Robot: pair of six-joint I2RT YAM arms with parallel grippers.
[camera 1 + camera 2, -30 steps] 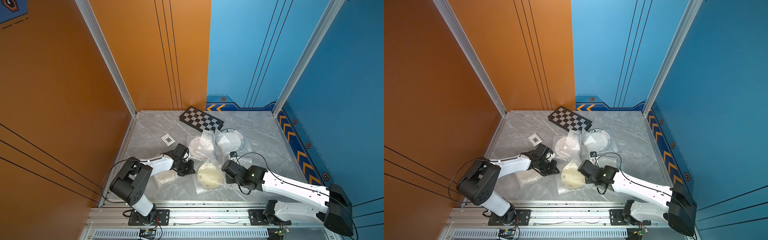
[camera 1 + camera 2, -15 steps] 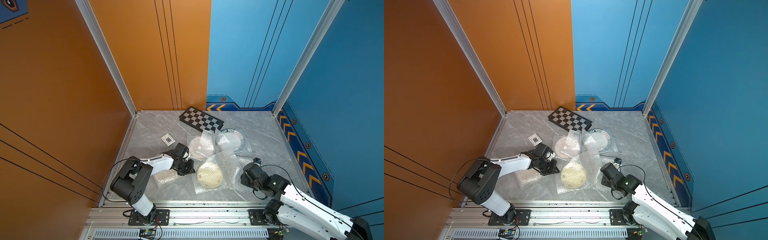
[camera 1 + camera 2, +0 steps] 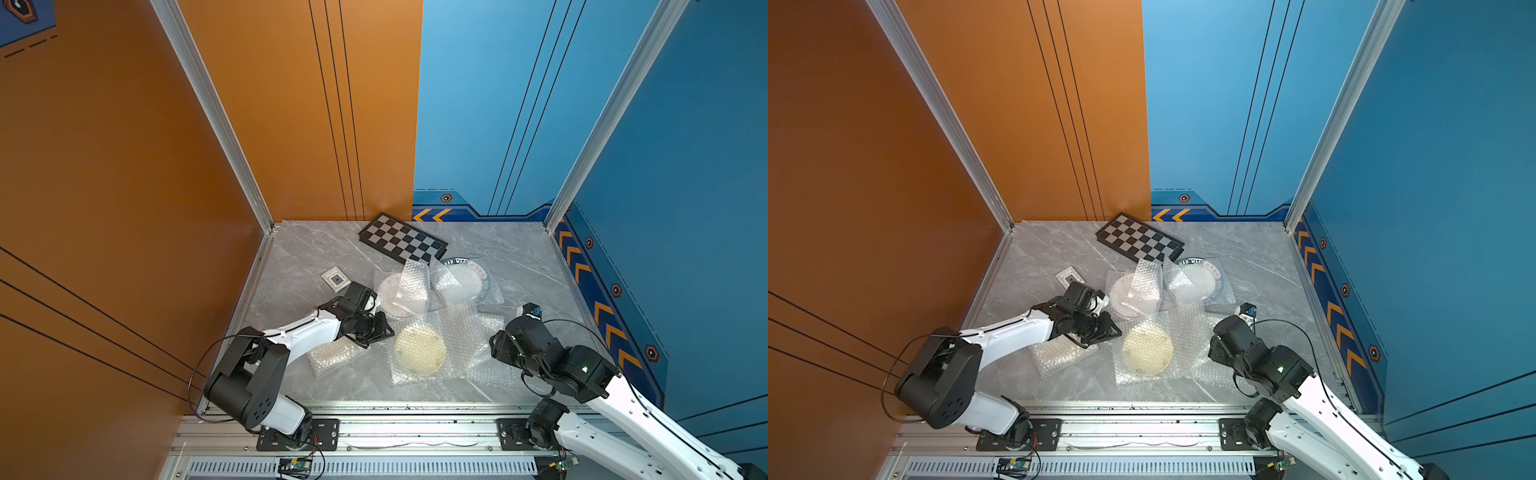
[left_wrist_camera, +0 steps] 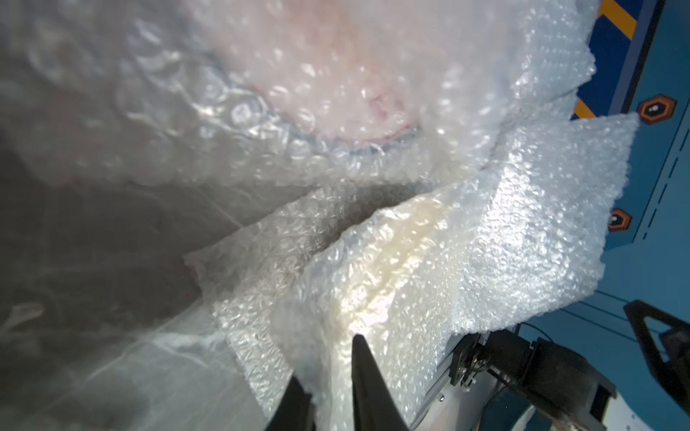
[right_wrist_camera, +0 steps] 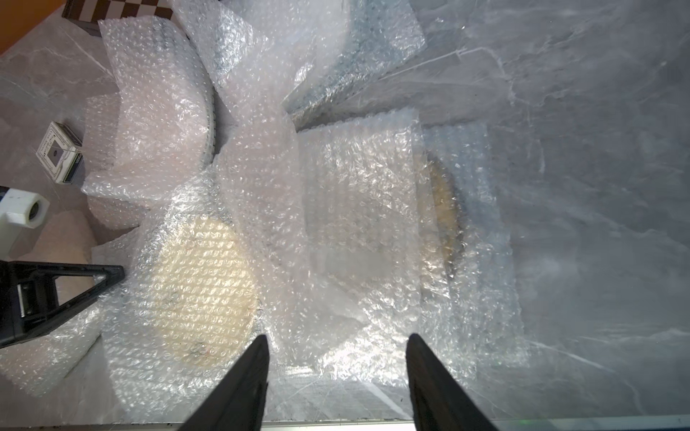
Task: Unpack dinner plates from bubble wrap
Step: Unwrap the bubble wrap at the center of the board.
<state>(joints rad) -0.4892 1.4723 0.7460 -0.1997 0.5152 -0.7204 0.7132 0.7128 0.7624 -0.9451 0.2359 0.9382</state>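
Observation:
Next, my left gripper lifts the wrap's edge [image 3: 392,350] toward my right gripper before taking the plate, because bubble wrap still covers the pale yellow plate [image 3: 420,350].
A pale yellow dinner plate [image 3: 419,351] [image 3: 1147,349] [image 5: 201,283] lies near the front under bubble wrap [image 3: 461,332], whose flap is spread toward the right. My left gripper [image 3: 384,330] [image 4: 325,357] sits at the plate's left edge, jaws slightly apart, with a fold of wrap [image 4: 403,283] still lying between the fingers. My right gripper [image 3: 494,347] [image 5: 336,339] hovers open at the wrap's right edge and holds nothing. A dark-rimmed yellow plate [image 5: 444,209] shows under the wrap. Behind are a wrapped white plate [image 3: 395,297] and a wrapped lettered-rim plate [image 3: 461,276].
A black-grey checkerboard [image 3: 403,241] lies at the back, and a small square white card [image 3: 336,277] at the left. A small wrapped bundle [image 3: 332,355] rests under the left arm. The metal rail [image 3: 374,409] bounds the front, and walls close the other sides.
The right arm drew back to the right, pulling the wrap flap with it, and its jaws opened. The left arm shifted slightly, its elbow moving left and toward the front, and its jaws parted a little.

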